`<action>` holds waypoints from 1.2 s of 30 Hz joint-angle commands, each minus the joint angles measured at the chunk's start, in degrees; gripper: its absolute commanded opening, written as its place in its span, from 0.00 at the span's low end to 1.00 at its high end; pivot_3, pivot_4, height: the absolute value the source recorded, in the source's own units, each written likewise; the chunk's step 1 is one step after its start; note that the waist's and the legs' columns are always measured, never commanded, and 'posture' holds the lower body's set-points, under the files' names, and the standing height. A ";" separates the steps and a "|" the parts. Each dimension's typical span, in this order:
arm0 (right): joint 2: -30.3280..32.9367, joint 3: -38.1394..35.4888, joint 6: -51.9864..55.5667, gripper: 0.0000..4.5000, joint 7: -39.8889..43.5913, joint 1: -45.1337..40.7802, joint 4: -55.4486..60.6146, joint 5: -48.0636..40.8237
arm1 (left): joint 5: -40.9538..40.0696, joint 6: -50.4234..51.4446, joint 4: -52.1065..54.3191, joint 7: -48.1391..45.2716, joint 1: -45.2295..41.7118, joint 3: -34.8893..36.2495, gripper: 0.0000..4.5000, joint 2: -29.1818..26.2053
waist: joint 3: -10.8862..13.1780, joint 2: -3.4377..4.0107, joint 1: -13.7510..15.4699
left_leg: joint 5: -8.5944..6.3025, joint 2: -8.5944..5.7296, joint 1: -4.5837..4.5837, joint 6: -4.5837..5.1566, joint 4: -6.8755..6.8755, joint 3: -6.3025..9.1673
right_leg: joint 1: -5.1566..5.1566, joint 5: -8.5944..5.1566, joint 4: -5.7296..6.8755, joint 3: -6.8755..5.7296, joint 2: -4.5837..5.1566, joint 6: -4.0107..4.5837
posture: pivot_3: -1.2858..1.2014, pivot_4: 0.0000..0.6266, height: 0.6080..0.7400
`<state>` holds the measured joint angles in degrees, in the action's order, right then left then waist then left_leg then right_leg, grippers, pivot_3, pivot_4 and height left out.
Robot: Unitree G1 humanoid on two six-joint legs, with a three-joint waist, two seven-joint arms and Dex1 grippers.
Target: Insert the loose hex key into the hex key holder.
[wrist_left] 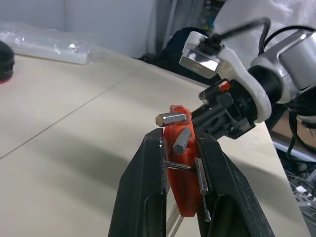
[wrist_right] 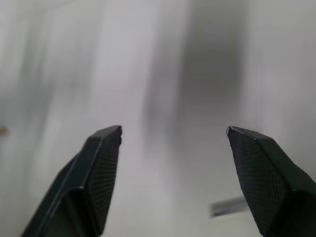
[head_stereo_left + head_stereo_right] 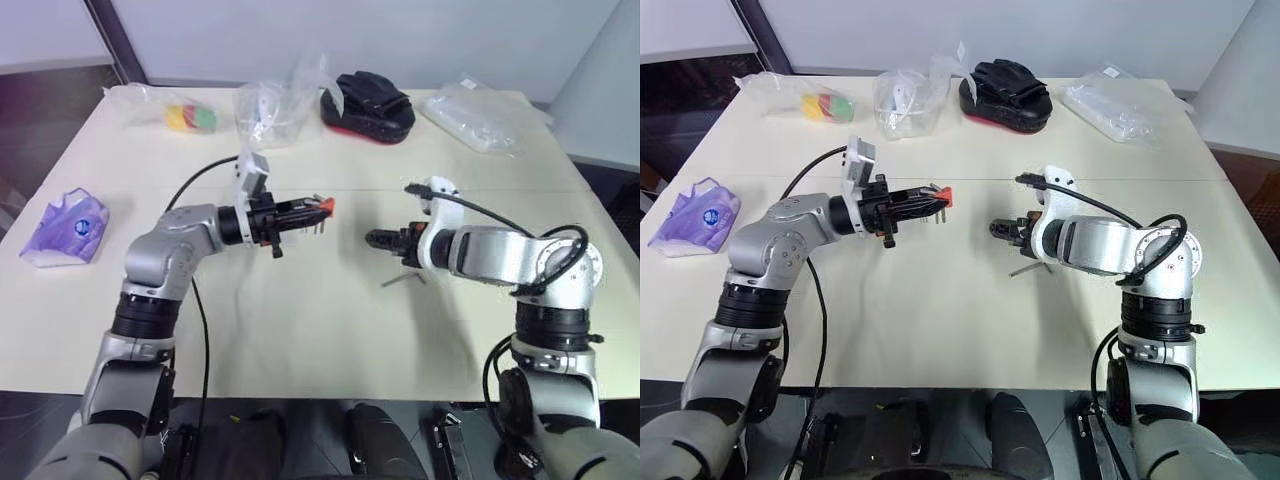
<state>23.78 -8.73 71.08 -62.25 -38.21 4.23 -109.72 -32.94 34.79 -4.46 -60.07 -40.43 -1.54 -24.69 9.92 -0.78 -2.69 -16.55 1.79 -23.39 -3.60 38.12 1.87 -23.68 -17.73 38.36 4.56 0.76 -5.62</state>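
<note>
The loose hex key (image 3: 412, 274) is behind the open fingers of the robot's right gripper, so that gripper should pull back and turn to grab the key by its long arm.
My left gripper (image 3: 308, 211) is shut on the orange hex key holder (image 3: 323, 206) and holds it level above the table, pointing toward the right arm. In the left wrist view the holder (image 1: 180, 192) sits clamped between the two black fingers (image 1: 148, 187), with short grey keys sticking out of it. The loose hex key (image 3: 403, 280), a thin grey rod, lies flat on the table just below my right gripper (image 3: 376, 238). That gripper hovers over the table facing the holder. It is open with nothing between its fingers (image 2: 103, 163).
A purple packet (image 3: 65, 228) lies at the table's left edge. Along the far side are a bag with coloured pieces (image 3: 188, 116), a clear bag (image 3: 272, 108), a black padded mitt (image 3: 367, 103) and a clear plastic wrap (image 3: 475, 118). Cables trail from both wrists.
</note>
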 commanded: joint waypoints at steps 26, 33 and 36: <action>-19.49 -2.76 -20.78 0.78 -30.25 6.68 15.63 -3.28 | 1.56 -1.60 -0.27 -1.67 -1.92 -0.46 0.05 0.84 | 0.00 0.02 0.12 | 0.02 0.04 -0.03 0.04 0.00 0.00 | -0.07 0.00 0.07 0.01 0.02 0.01 | 0.52 0.24 1.00; -15.47 -3.53 -24.09 0.78 -30.25 7.61 16.06 -3.28 | 1.77 -1.82 -0.36 -1.78 -1.85 -0.64 0.05 1.36 | 0.00 0.03 0.10 | 0.02 0.05 -0.01 0.05 -0.01 0.04 | -0.08 -0.01 0.11 -0.01 -0.08 0.02 | 0.52 0.24 1.00; -14.49 -3.24 -25.53 0.78 -30.25 8.46 16.51 -3.28 | 1.82 -1.99 -0.54 -1.80 -1.92 -0.75 0.05 1.52 | 0.00 0.03 0.07 | 0.02 0.04 -0.02 0.05 -0.01 0.02 | -0.08 -0.01 0.10 0.00 -0.08 0.02 | 0.52 0.24 1.00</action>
<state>8.85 -11.75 46.92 -87.92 -29.50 17.90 -111.72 -30.96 34.20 -5.62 -61.35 -41.10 -2.62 -23.28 9.91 -0.75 -2.62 -16.53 1.83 -23.40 -3.55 38.11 1.89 -23.76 -17.74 38.47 4.57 0.68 -5.61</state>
